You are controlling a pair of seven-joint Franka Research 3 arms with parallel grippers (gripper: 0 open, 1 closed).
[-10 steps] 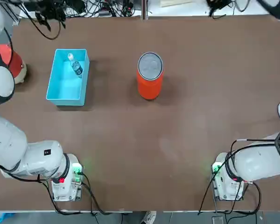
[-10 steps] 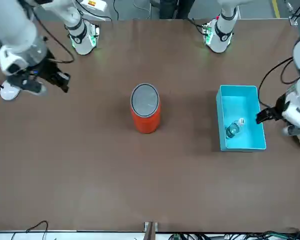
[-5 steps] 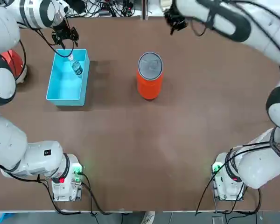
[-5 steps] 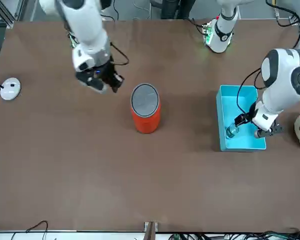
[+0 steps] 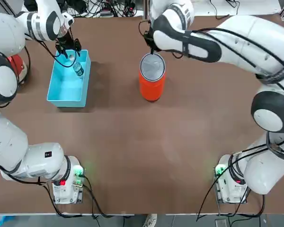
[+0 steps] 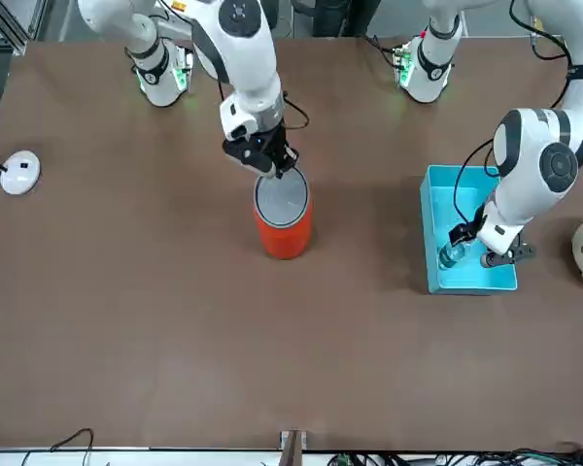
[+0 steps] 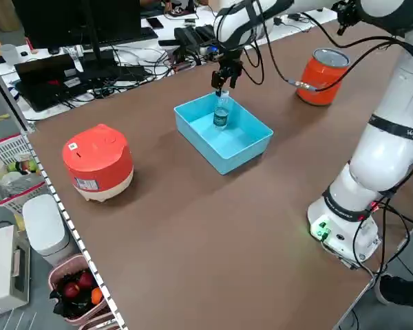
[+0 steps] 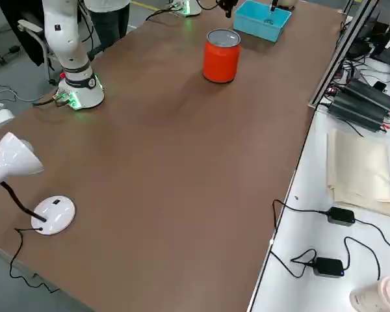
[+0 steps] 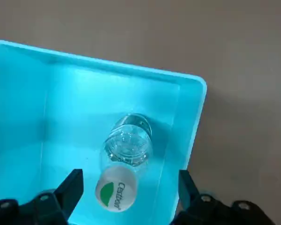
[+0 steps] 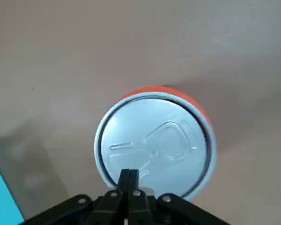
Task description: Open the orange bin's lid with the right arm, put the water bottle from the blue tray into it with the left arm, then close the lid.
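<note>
The bottle (image 6: 453, 254) will hang with its base first when the robot carries it to the bin, because the water bottle's cap (image 9: 116, 189) points up between the left gripper's fingers.
The orange bin (image 5: 152, 87) stands upright mid-table with its grey lid (image 5: 152, 66) lying flat on top. My right gripper (image 10: 129, 174) is shut, its joined fingertips just over the rim of the lid (image 10: 154, 143); the front view shows this gripper (image 6: 272, 170) at the lid's edge. The water bottle (image 9: 126, 145) stands in a far corner of the blue tray (image 5: 66, 100). My left gripper (image 9: 129, 180) hangs open over the bottle's cap end, one finger on each side, touching nothing. It sits at the tray's far end (image 5: 68, 49).
A red-and-cream rounded object (image 7: 98, 161) sits left of the tray near the table edge. A white lamp base (image 6: 19, 173) rests on the right side of the table. Cables (image 5: 109, 7) run along the far edge.
Both arms have swung in from the sides. The left gripper came down over the bottle in the tray. The right gripper moved from the right of the bin onto the lid's rim.
</note>
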